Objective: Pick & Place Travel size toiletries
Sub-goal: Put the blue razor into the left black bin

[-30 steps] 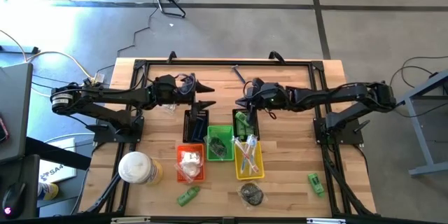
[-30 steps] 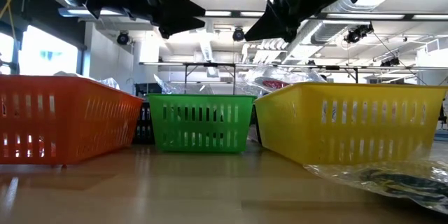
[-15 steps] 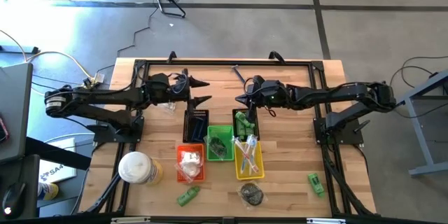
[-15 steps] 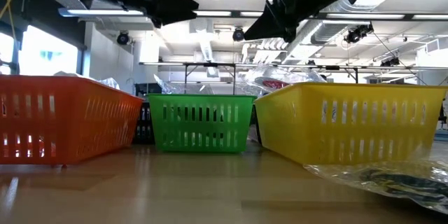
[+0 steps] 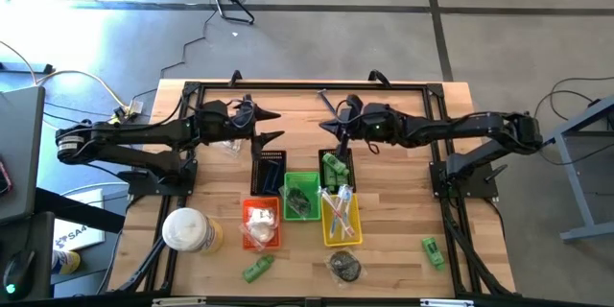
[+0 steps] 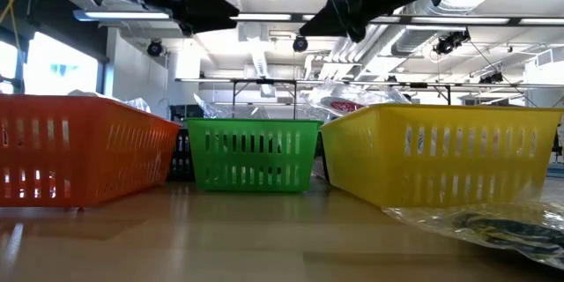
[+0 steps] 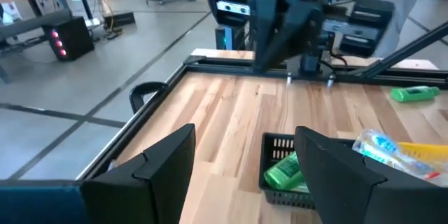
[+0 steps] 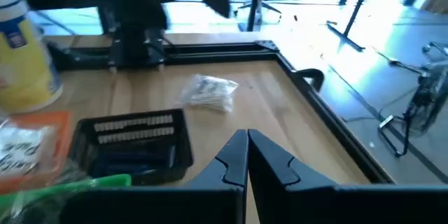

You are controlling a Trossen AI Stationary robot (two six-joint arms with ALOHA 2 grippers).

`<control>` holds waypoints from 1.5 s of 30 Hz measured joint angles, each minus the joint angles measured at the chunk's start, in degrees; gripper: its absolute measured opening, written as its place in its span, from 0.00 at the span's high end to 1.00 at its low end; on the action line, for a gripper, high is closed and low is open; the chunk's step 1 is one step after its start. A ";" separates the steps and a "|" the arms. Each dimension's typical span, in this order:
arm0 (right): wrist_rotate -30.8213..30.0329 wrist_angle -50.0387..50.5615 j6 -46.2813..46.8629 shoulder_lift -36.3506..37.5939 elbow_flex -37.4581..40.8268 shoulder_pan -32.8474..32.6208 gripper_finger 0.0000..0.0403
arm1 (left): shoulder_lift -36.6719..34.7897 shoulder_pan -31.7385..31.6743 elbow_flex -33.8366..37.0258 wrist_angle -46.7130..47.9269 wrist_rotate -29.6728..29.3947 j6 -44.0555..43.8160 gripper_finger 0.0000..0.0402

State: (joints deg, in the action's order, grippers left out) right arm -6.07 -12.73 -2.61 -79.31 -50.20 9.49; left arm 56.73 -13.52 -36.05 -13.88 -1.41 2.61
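The blue razor [image 5: 327,102] is lying free beyond the black basket. My right gripper should keep going toward its handle [image 5: 332,110] until the fingers are above it, and then open.
Both grippers hover empty above the far middle of the table. My left gripper [image 5: 271,126] [image 7: 245,171] is open, above the far end of a black basket [image 5: 270,169]. My right gripper [image 5: 332,126] [image 8: 246,159] is shut, above the far end of the second black basket [image 5: 336,167], where green tubes [image 5: 332,167] [image 7: 283,174] lie. More toiletries lie on the table: a green tube [image 5: 256,269], a green piece [image 5: 433,250], a clear-wrapped bundle [image 5: 345,266] near the near edge, and a clear-wrapped piece [image 5: 229,146] [image 8: 208,90] under the left arm.
An orange basket [image 5: 260,224], a green basket [image 5: 300,195] and a yellow basket [image 5: 341,217] stand in a row nearer than the black ones, each with wrapped items inside. A round white-and-yellow container [image 5: 188,229] stands at the near left. A black frame [image 5: 307,86] borders the table.
Both grippers have risen. My left gripper has drawn back toward the table's left edge, away from the black baskets. My right gripper has moved toward the far edge, off the basket with the green tubes. The toiletries and baskets have stayed in place.
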 joint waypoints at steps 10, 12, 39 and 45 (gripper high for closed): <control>0.31 6.61 10.14 0.00 0.00 5.18 0.99 | 0.00 0.00 0.00 0.95 0.06 -1.39 0.40; 0.33 8.04 10.10 0.00 0.00 6.40 0.99 | 0.00 0.00 0.00 0.95 0.06 -1.40 0.40; -1.15 30.38 9.47 -26.97 -22.51 19.11 0.96 | 0.00 0.00 0.00 0.58 -0.31 -2.93 0.40; 0.64 31.50 9.04 -28.02 -22.51 20.58 0.76 | 0.00 0.01 0.00 0.55 -0.51 -2.90 0.40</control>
State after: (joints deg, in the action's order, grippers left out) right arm -5.42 18.77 6.43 -107.33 -72.71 30.07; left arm 56.73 -13.51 -36.05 -13.33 -1.92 -0.30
